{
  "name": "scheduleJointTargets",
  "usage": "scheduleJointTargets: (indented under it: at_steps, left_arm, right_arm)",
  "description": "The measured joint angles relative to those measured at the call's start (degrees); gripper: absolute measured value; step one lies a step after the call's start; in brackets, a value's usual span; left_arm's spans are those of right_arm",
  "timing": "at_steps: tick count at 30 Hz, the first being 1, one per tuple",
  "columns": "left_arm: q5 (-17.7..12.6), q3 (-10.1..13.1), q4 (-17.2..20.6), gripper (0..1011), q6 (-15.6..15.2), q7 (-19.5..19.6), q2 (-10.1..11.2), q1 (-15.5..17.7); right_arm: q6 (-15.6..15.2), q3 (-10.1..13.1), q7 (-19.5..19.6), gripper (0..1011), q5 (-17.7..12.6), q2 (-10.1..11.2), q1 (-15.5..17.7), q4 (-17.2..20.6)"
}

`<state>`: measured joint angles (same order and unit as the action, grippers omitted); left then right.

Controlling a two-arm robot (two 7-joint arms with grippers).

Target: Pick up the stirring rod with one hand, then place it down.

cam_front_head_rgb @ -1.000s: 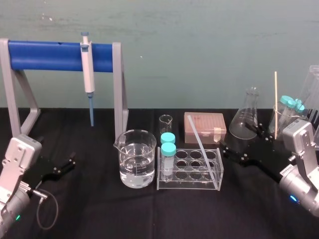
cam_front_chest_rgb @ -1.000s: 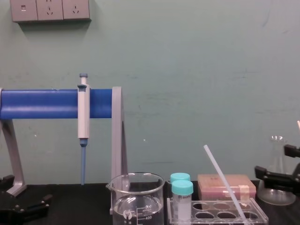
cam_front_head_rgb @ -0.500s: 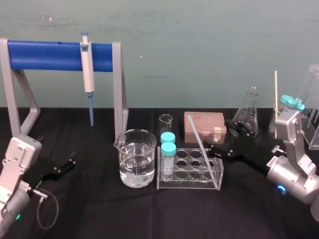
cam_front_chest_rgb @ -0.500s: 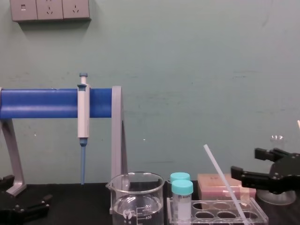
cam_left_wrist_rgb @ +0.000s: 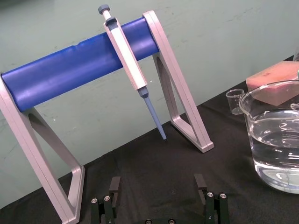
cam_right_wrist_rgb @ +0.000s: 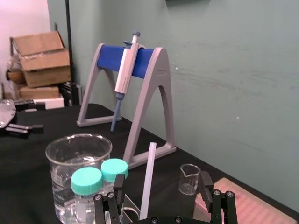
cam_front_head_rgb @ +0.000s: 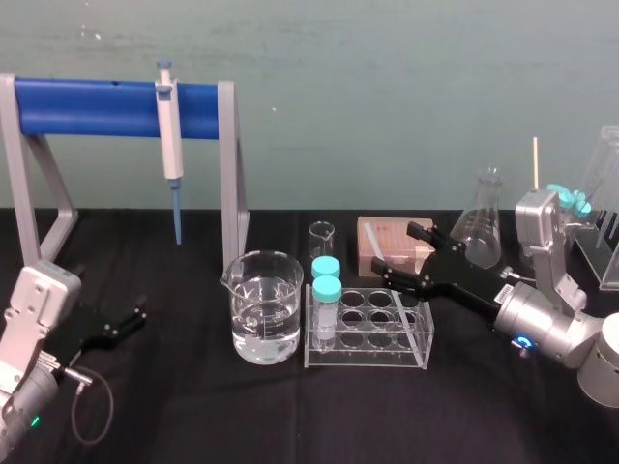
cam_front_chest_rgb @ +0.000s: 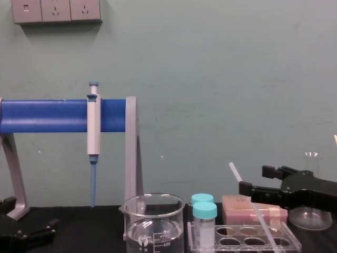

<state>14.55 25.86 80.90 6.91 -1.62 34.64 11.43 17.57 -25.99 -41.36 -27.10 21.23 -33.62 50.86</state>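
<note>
The stirring rod (cam_front_chest_rgb: 261,219) is much thinner than the rack's holes (cam_front_chest_rgb: 254,241), so the rod will slip out freely and the rack will stay still when I lift the rod.
The stirring rod (cam_front_head_rgb: 401,314) is a thin translucent white rod. It leans in the clear tube rack (cam_front_head_rgb: 368,333), its top tilted to the left. My right gripper (cam_front_head_rgb: 398,256) is open at the rod's upper part, one finger on each side, and neither finger touches it. In the right wrist view the rod (cam_right_wrist_rgb: 148,177) stands between the spread fingers of that gripper (cam_right_wrist_rgb: 161,186). In the chest view the right gripper's near finger crosses in front of the rod (cam_front_chest_rgb: 260,221). My left gripper (cam_front_head_rgb: 131,319) rests open on the table at the left, seen too as the left gripper (cam_left_wrist_rgb: 157,186).
A glass beaker (cam_front_head_rgb: 263,307) of water stands left of the rack, which holds two teal-capped tubes (cam_front_head_rgb: 326,290). A pipette (cam_front_head_rgb: 171,135) hangs on the blue stand (cam_front_head_rgb: 97,106). Behind the rack are a small beaker (cam_front_head_rgb: 321,237), a pink box (cam_front_head_rgb: 392,242) and a flask (cam_front_head_rgb: 481,227).
My right gripper has moved left from beside the flask to the rod's upper part, still open. The left arm and the rod have not moved.
</note>
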Motion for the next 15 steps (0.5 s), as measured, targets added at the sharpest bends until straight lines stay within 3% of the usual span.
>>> scheduleJointTargets:
  at_steps: [7, 15]
  left_arm:
    - [0.0, 0.0, 0.0, 1000, 0.0, 0.0, 0.0, 0.0]
    - [0.0, 0.0, 0.0, 1000, 0.0, 0.0, 0.0, 0.0]
  right_arm:
    - [-2.47, 1.04, -5.45, 1003, -2.59, -3.06, -3.21, -6.24]
    - [-5.27, 1.7, -8.76, 1003, -4.18, -5.08, -5.33, -10.24]
